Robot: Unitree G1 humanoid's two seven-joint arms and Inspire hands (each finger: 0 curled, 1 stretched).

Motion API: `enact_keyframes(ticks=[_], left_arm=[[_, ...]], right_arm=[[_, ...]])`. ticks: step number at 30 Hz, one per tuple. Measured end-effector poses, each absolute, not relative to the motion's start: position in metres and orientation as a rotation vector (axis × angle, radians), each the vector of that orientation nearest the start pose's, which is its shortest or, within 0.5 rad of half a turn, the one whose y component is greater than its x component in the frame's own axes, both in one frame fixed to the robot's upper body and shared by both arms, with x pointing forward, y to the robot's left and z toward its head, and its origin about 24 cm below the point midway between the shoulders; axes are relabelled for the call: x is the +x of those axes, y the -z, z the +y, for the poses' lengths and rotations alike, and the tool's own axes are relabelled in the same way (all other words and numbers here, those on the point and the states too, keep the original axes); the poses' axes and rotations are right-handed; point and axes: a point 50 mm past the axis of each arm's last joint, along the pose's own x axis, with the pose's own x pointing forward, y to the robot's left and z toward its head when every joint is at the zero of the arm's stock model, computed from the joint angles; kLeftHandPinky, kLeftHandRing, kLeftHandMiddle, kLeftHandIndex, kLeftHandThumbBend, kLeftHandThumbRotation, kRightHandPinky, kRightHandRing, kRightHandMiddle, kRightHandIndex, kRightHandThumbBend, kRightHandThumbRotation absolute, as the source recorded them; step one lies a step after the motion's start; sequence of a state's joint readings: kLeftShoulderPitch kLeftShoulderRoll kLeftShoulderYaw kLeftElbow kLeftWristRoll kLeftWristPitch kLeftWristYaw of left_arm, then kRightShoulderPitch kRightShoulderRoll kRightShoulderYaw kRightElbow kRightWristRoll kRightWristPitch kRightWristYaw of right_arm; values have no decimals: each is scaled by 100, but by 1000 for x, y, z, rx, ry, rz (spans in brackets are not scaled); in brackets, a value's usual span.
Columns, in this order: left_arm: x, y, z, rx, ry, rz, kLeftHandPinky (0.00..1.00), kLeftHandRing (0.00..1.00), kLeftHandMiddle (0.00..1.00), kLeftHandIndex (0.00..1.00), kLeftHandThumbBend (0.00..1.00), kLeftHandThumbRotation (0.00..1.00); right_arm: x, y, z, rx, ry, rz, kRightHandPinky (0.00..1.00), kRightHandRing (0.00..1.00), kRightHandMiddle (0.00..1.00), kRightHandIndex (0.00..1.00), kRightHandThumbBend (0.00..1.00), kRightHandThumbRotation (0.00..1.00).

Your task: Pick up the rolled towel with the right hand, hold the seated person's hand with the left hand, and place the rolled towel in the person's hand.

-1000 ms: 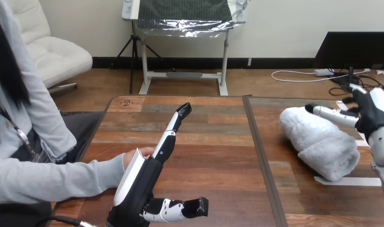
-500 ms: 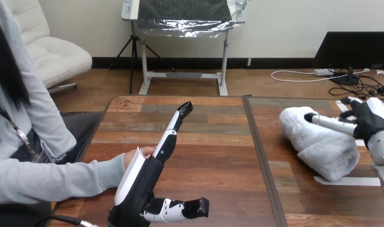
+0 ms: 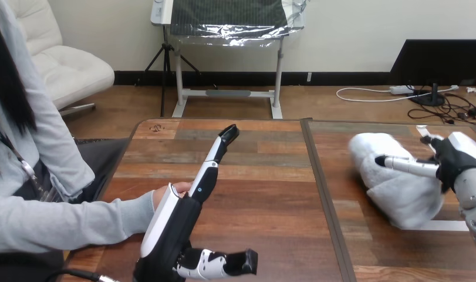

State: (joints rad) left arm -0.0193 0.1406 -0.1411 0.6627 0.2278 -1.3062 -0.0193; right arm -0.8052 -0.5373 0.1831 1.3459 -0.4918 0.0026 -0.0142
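Observation:
The rolled towel [image 3: 405, 202] will stay wound up rather than hang open when the robot lifts it, because a thin band pinches in the middle [image 3: 373, 187] of the roll.
The rolled white towel [image 3: 394, 183] lies on the right part of the table. My right hand [image 3: 455, 157] is down against its right end, open, with the thumb [image 3: 402, 165] stretched straight across the top of the roll; the rest of the hand sits at the towel's far side. My left hand [image 3: 175, 218] stands on edge near the table's left front, open, with straight fingers [image 3: 211, 161] pointing away from me and the thumb [image 3: 226, 263] sticking out to the right. The person's hand [image 3: 175, 189] rests just behind its back, touching or very close.
A dark seam [image 3: 322, 194] splits the wooden table [image 3: 259, 176] into two tops. White tape strips [image 3: 438, 225] lie on the right top beside the towel. The person's grey sleeve [image 3: 65, 220] reaches in from the left edge.
My right hand has come down and toward me onto the towel, its thumb now lower across the roll. The towel has shifted and squashed slightly. My left hand and the person's hand have stayed put.

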Motion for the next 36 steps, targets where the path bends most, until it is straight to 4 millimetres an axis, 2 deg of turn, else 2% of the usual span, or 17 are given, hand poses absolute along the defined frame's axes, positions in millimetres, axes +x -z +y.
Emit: enact_keyframes(ticks=[4, 7, 10, 13, 25, 28, 31, 32, 36], left_arm=[[195, -14, 130, 222, 401, -651, 99, 100, 100, 100, 100, 78], [193, -15, 130, 217, 402, -658, 100, 100, 100, 100, 100, 77], [191, -16, 131, 211, 399, -664, 100, 100, 100, 100, 100, 77], [190, -17, 131, 211, 395, -671, 99, 100, 100, 100, 100, 77], [186, -22, 134, 211, 387, -704, 99, 100, 100, 100, 100, 78], [185, -23, 135, 208, 381, -710, 99, 100, 100, 100, 100, 77], [184, -24, 135, 201, 376, -714, 99, 100, 100, 100, 100, 77], [183, -24, 135, 198, 373, -715, 99, 100, 100, 100, 100, 77], [182, -25, 136, 195, 368, -720, 100, 100, 100, 100, 100, 77]], right_arm=[[342, -38, -303, -1078, 70, 611, 64, 77, 82, 94, 100, 67], [341, -35, -302, -1087, 59, 623, 65, 78, 83, 91, 100, 65], [340, -32, -300, -1089, 54, 634, 56, 67, 75, 88, 100, 64], [340, -30, -298, -1092, 49, 641, 51, 64, 72, 85, 100, 64], [341, -24, -288, -1174, -1, 649, 62, 73, 76, 80, 100, 62], [341, -23, -284, -1193, -8, 644, 63, 73, 75, 79, 100, 60], [342, -21, -281, -1203, -10, 639, 58, 70, 74, 77, 100, 54], [342, -21, -280, -1204, -10, 637, 56, 69, 73, 75, 100, 48], [342, -20, -277, -1206, -3, 634, 52, 66, 71, 72, 100, 38]])
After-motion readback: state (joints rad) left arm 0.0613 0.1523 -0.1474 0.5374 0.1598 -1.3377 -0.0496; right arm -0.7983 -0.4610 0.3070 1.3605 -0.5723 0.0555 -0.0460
